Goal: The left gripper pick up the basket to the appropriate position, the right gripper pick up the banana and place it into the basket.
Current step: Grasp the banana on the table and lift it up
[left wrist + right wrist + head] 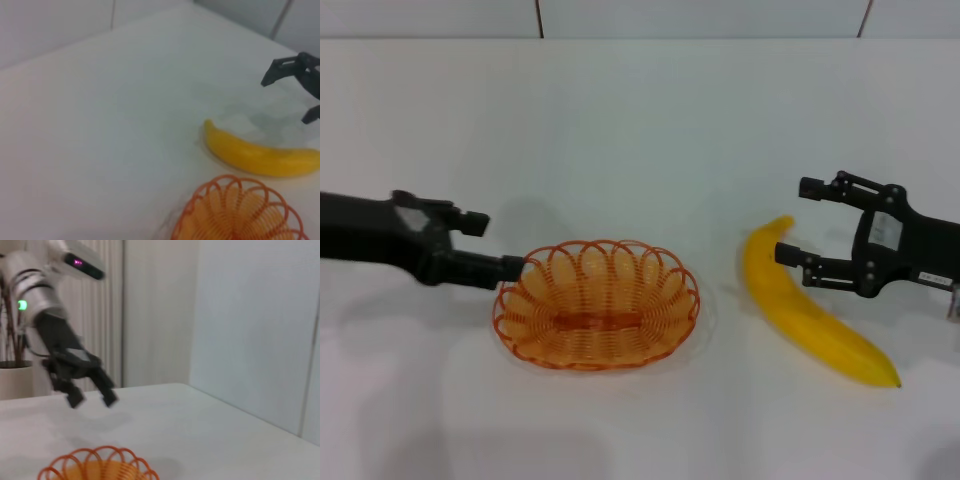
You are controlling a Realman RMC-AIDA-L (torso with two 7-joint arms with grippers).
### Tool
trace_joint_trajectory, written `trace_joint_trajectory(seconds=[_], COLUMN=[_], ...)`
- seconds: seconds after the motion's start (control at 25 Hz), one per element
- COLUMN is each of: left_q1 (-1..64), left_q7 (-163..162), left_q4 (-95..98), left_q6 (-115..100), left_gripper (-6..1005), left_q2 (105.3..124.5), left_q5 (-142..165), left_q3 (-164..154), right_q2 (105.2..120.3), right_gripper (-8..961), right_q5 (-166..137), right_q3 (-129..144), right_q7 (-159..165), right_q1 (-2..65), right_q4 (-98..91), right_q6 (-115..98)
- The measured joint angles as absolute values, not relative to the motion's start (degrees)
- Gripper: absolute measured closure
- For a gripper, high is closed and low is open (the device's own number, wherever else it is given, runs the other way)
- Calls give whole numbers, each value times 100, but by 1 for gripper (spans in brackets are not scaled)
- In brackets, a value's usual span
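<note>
My right gripper should tilt down, since it points level over the banana's far end (772, 232), and turn its fingers across the banana's middle (801, 312) before lifting the banana.
The orange wire basket (595, 305) stands on the white table, mid-front. My left gripper (495, 245) is open just to its left, and one finger reaches the basket's left rim. The yellow banana (810, 315) lies to the right of the basket. My right gripper (795, 220) is open at the banana's far end, and one finger overlaps the banana there. The left wrist view shows the banana (260, 155), the basket rim (240, 212) and the right gripper (285, 100). The right wrist view shows the left gripper (92, 400) open above the basket (95, 467).
The white table (640, 120) stretches back to a tiled wall. A potted plant (12, 375) stands beyond the table in the right wrist view.
</note>
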State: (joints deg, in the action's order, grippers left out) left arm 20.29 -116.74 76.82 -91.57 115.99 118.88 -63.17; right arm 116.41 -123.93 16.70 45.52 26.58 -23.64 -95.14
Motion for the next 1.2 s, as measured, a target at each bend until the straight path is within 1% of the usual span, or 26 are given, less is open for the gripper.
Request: trace_joint_trajectory(seconds=[0.2,0.4,0.48,0.6,0.84,1.0,1.2], left_q1=[1492,929,843,859,1171,1332,1527], left_q7=[-10922,-9172,-8706,-8272,-7956,-7903,-7843], left_q4=[7686,6990,6642,6138,5573,5429,5273], left_q6=[-9263,-9324,-9417,-9621,-9761,-9763,-9721], left_gripper=[150,152,154,156,157,156,156], left_q2=[11609,11610,11610,11588,11533,11504,11504], left_q5=[11656,11356,11326,11323,11365,11353,11334], left_q3=[-6080,-5951,-5778,-5370,-4736,-4698,-4627], right_q2=[11639,11637,11636,11641,11657,11673,11679], right_gripper=[101,101,101,101,101,101,101], right_q5=[-12392,-12392,-12393,-12392,-12346,-12387,-12750], right_q3=[1499,1435,1378,1271,1201,1337,2334], right_q7=[4552,4587,4676,4859,5612,6655,8240], right_q1=[2476,2443,2425,2366,2364,2535,2806], right_q4=[-2465,-2472,-2508,-2728,-3432,-4235,-5207], right_q6=[-9524,-9539,-9602,-9949,-10614,-10760,-10433])
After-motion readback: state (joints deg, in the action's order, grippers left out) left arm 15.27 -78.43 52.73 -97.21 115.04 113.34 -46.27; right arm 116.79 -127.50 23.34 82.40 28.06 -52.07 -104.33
